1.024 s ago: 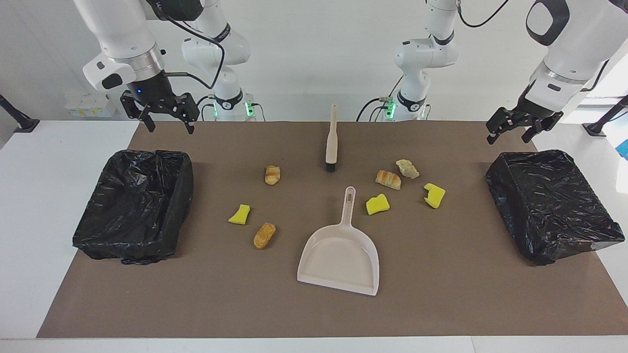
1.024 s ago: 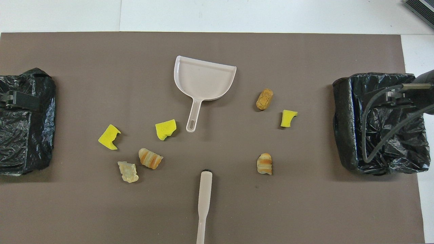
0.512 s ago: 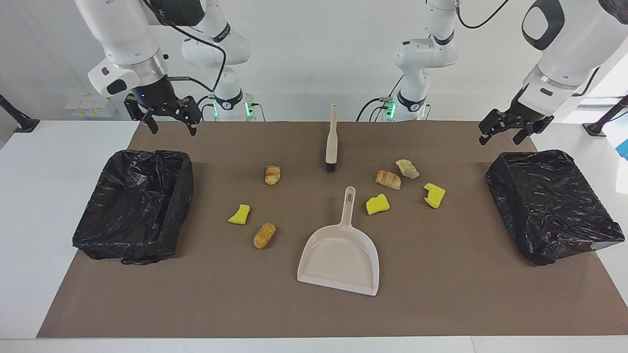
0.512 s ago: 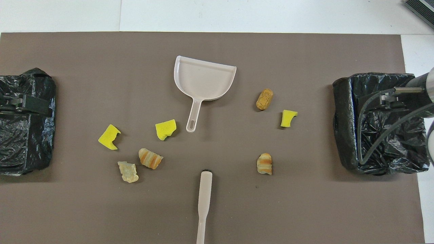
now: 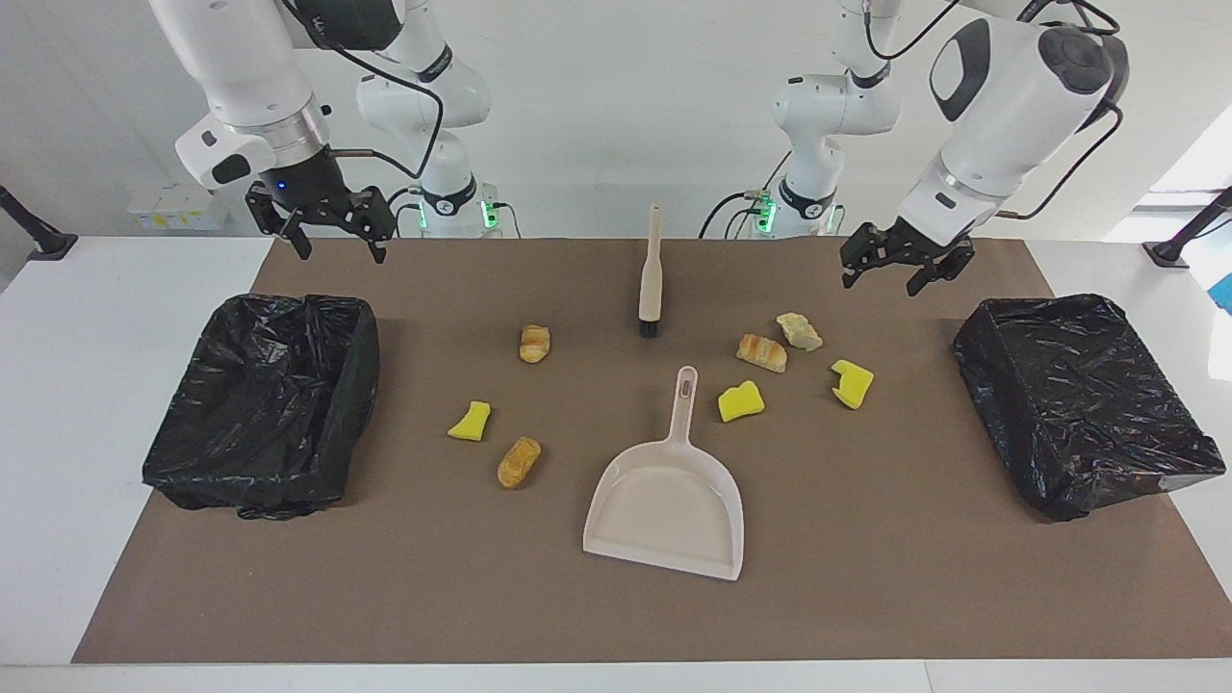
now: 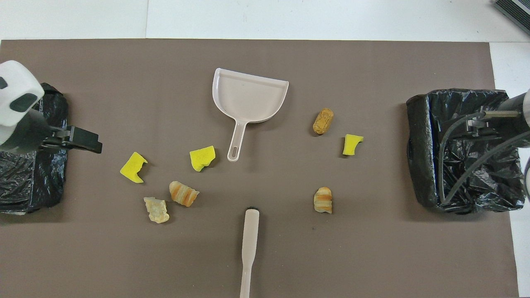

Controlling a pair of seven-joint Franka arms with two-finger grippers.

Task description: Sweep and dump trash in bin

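Observation:
The brush handle (image 6: 249, 238) lies away from the scraps, with its narrow end (image 6: 246, 276) toward the robots. So my open left gripper keeps going there until its fingers are around it.
Several scraps of trash lie on the brown mat: yellow sponge chunks (image 5: 470, 422) (image 5: 741, 401) (image 5: 852, 383) and bread-like pieces (image 5: 534, 343) (image 5: 519, 462) (image 5: 761, 352). The beige dustpan (image 5: 664, 510) (image 6: 248, 97) rests mid-table, handle toward the robots. A beige brush (image 5: 652, 274) (image 6: 249, 240) lies nearer the robots. Black-bagged bins (image 5: 356, 385) (image 5: 1078, 404) stand at both ends. My left gripper (image 5: 895, 269) (image 6: 78, 140) hangs open and empty over the mat just past its bin's edge. My right gripper (image 5: 337, 236) hangs open and empty over the mat's edge by its bin.
The brown mat (image 5: 866, 577) covers most of the white table (image 5: 87, 385). Both arm bases stand at the table's robot edge. The right arm's cable (image 6: 455, 165) hangs over the bin at its end (image 6: 418, 145).
My left gripper has swung from over its bin toward the table's middle and now hangs near the scraps. The right gripper has barely shifted. Nothing on the mat has moved.

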